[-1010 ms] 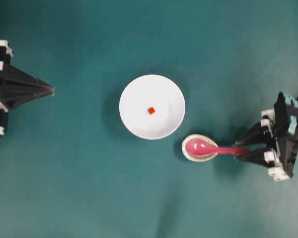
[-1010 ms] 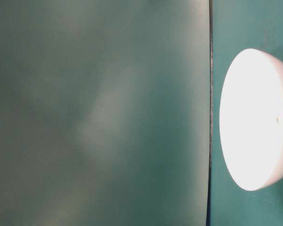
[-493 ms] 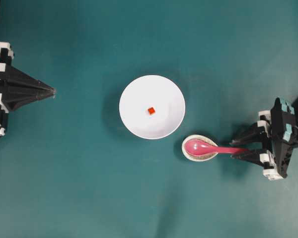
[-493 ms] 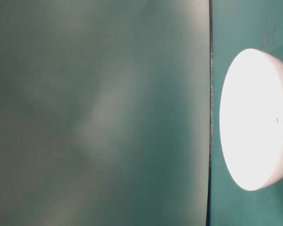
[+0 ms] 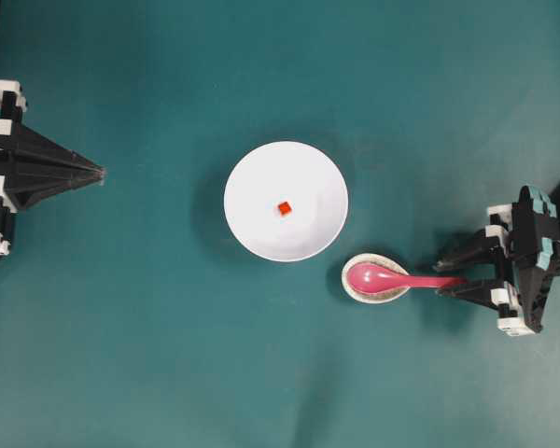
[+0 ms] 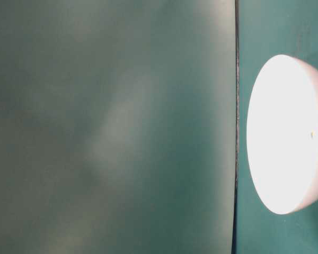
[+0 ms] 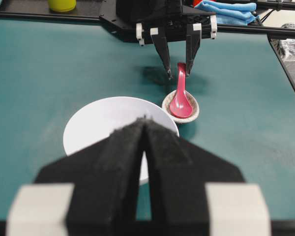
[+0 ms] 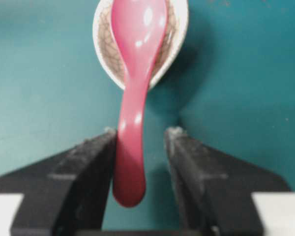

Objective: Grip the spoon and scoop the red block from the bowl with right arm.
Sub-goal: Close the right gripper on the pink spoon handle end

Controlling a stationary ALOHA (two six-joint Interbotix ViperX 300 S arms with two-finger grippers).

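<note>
The white bowl [image 5: 286, 201] stands free, with my left gripper [image 5: 49, 168] well away from it. The bowl should slide a bit when I push the pink-red spoon inside.
The pink-red spoon [image 5: 392, 278] lies with its scoop in a small speckled dish [image 5: 355, 291], handle pointing right. My right gripper [image 5: 439, 277] is open and low, one finger on each side of the handle end. In the right wrist view the spoon [image 8: 136, 54] touches the left finger [image 8: 96, 162], with a gap to the right finger. The red block [image 5: 284, 207] sits in the middle of the white bowl [image 5: 252, 233]. My left gripper [image 5: 99, 173] is shut and empty at the far left. From there it faces the bowl [image 7: 98, 123] and the spoon [image 7: 179, 101].
The speckled dish [image 7: 191, 117] sits close to the bowl's lower right rim. Beyond the table's far edge, in the left wrist view, are a yellow object [image 7: 61, 5] and a blue cloth [image 7: 226, 6]. The table-level view holds only the bowl's [image 6: 286, 135] side.
My right gripper has slid a little left along the spoon handle and squared up, still open. Spoon, bowl and block have not moved.
</note>
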